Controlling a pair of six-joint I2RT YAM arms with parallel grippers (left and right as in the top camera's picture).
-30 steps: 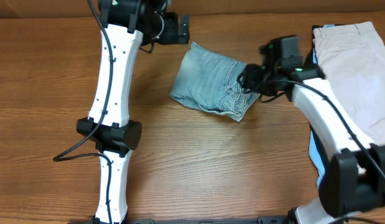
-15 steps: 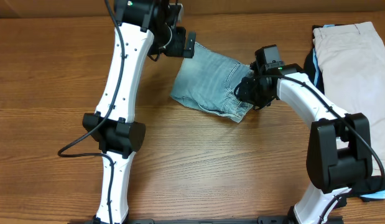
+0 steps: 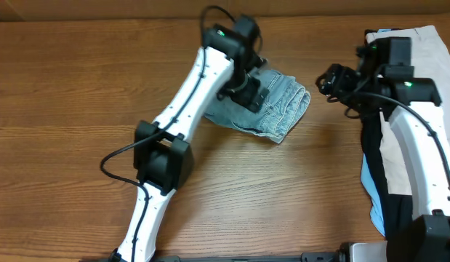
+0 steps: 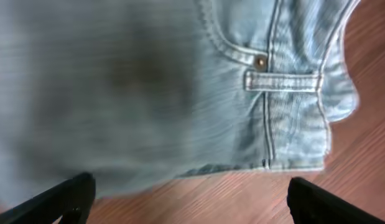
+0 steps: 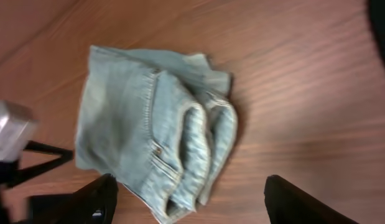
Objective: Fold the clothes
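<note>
I expect the light-blue denim shorts (image 4: 180,93) to stay bundled and crumple only a little when I carry them away, because the waistband layers (image 4: 321,109) lie stacked together.
The clothes in play are light-blue denim shorts (image 3: 281,110), lying folded in a bundle at mid table. My left gripper (image 3: 248,93) hovers over their left part, open; in the left wrist view the denim (image 4: 180,81) fills the top and the left gripper (image 4: 191,183) frames bare wood at the fabric's edge. My right gripper (image 3: 334,78) is open, off to the right of the bundle and not touching it. From the right wrist, the folded denim (image 5: 155,137) lies on the wood beyond the right gripper (image 5: 189,186), which holds nothing.
Beige shorts (image 3: 421,62) lie flat at the far right of the table. Black (image 3: 371,156) and sky-blue (image 3: 367,182) garments lie under the right arm. The left arm's white links (image 3: 188,94) cross the table diagonally.
My right gripper has let go of the denim's right edge, opened and drawn back to the right. The left arm has swung right and down over the shorts. The denim now lies folded over.
</note>
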